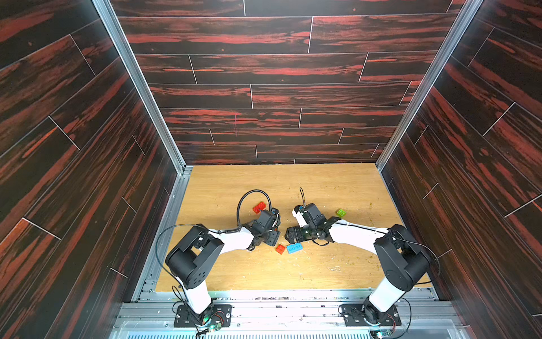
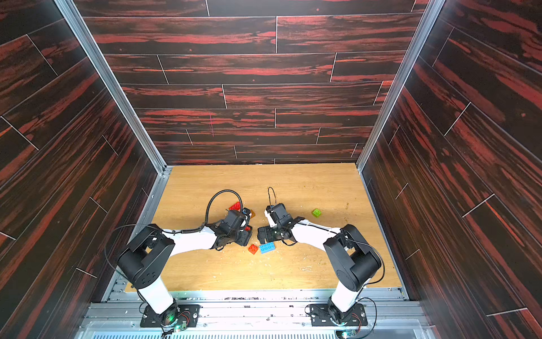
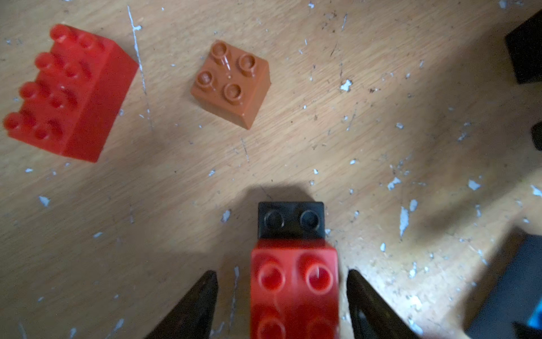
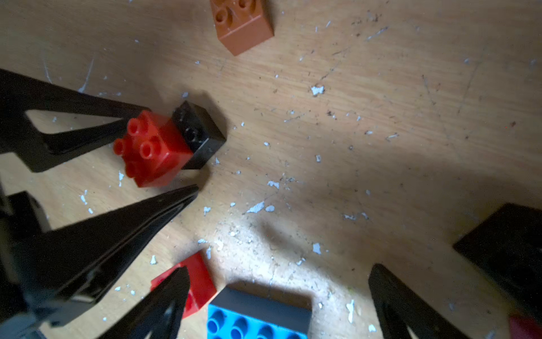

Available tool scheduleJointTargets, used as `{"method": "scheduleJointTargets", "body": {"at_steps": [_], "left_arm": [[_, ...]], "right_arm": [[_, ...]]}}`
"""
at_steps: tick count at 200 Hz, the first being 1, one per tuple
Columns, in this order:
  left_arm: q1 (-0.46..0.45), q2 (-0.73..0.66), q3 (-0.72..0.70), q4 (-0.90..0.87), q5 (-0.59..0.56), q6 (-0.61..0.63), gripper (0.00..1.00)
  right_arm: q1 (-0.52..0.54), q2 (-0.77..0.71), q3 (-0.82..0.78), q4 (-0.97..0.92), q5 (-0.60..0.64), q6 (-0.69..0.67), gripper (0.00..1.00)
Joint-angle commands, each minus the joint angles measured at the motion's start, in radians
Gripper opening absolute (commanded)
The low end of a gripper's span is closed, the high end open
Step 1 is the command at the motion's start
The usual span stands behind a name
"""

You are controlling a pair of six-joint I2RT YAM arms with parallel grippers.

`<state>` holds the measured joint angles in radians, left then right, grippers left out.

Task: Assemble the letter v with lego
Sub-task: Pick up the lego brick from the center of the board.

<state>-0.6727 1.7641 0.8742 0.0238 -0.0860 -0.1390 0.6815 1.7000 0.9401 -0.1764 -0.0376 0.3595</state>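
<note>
Next, my left gripper reaches further, closes on the black brick (image 3: 291, 220) and picks up both bricks. Its fingers are on both sides of the stepped red brick (image 3: 294, 285) and short of the black brick under it.
A small red brick (image 3: 294, 281) sits stepped over half of a black brick (image 3: 290, 220), whose other two studs show. My left gripper (image 3: 283, 274) is open around the red brick, with a gap on each side. The right wrist view shows the same pair, red (image 4: 155, 149) on black (image 4: 202, 135), between those fingers. My right gripper (image 4: 280, 268) stands wide open above a long blue brick (image 4: 258, 320) and a small red brick (image 4: 202, 281), holding nothing. In both top views the two grippers face each other at mid-table, left (image 1: 275, 227) and right (image 1: 290, 234).
An orange-brown brick (image 3: 231, 85) and a long red brick (image 3: 70, 94) lie beyond the left gripper. A green brick (image 1: 340, 212) lies alone behind the right arm. The blue brick (image 1: 294, 248) and the small red brick (image 1: 280, 249) lie side by side. Dark walls enclose the wooden table (image 1: 337, 273).
</note>
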Motion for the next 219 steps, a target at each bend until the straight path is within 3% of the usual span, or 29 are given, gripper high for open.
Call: {"method": "scheduleJointTargets", "body": {"at_steps": [1, 43, 119, 219], "left_arm": [[-0.003, 0.025, 0.010, 0.024, -0.004, -0.003, 0.72], [-0.002, 0.062, 0.012, 0.038, -0.007, -0.014, 0.71], [-0.003, 0.068, 0.015, 0.018, -0.005, -0.022, 0.58], [-0.003, 0.099, 0.046, -0.022, 0.026, -0.022, 0.49]], "right_arm": [[0.000, 0.011, 0.005, -0.020, 0.004, 0.006, 0.98], [0.000, 0.015, 0.002, -0.014, 0.002, 0.009, 0.98], [0.001, 0.021, 0.000, -0.007, -0.002, 0.011, 0.98], [0.000, 0.027, -0.004, 0.002, -0.007, 0.016, 0.98]]}}
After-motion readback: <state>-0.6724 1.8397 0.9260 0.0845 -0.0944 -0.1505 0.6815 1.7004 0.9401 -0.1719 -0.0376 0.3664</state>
